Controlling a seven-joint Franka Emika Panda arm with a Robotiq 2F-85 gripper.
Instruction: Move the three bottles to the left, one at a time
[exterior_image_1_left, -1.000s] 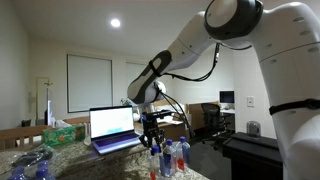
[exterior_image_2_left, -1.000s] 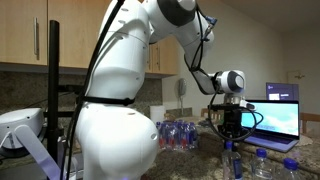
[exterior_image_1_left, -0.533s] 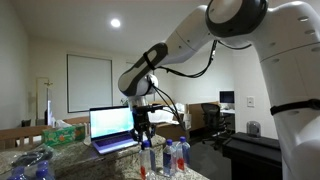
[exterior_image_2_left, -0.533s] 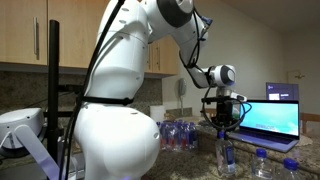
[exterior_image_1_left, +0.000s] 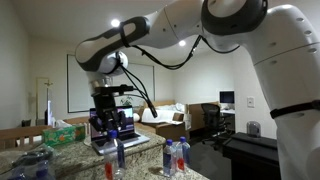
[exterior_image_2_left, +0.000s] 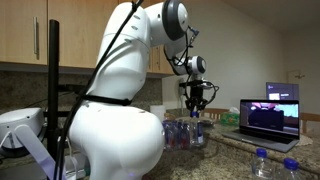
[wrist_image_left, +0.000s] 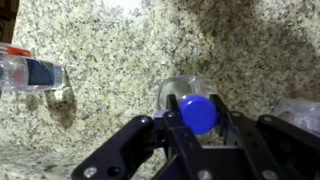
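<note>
The clear bottle (exterior_image_1_left: 115, 156) is hanging upright over open granite, so my gripper should go on carrying it toward the shrink-wrapped pack (wrist_image_left: 301, 112) until the bottle stands next to the pack, and then let go.
My gripper (wrist_image_left: 197, 106) is shut on the blue cap of a clear bottle (wrist_image_left: 199, 118), which stands upright over the speckled granite counter (wrist_image_left: 110, 40). In one exterior view the gripper (exterior_image_1_left: 114, 140) (exterior_image_2_left: 197, 103) holds this bottle (exterior_image_1_left: 116, 157) (exterior_image_2_left: 196, 130) in front of the laptop (exterior_image_1_left: 110, 124), in the other to the left of it. The other two bottles (exterior_image_1_left: 171, 155) (exterior_image_1_left: 184, 152) stand close together at the counter's right end. Both of them show in both exterior views (exterior_image_2_left: 262, 164).
A shrink-wrapped pack of bottles (exterior_image_1_left: 30, 165) (exterior_image_2_left: 178, 133) lies at the counter's far end, and part of it shows in the wrist view (wrist_image_left: 30, 72). The open laptop (exterior_image_2_left: 270, 116) stands near the back. A green tissue box (exterior_image_1_left: 63, 132) sits beside it.
The arm has swung left across the counter with the bottle in its gripper, away from the other two bottles and to the front of the laptop.
</note>
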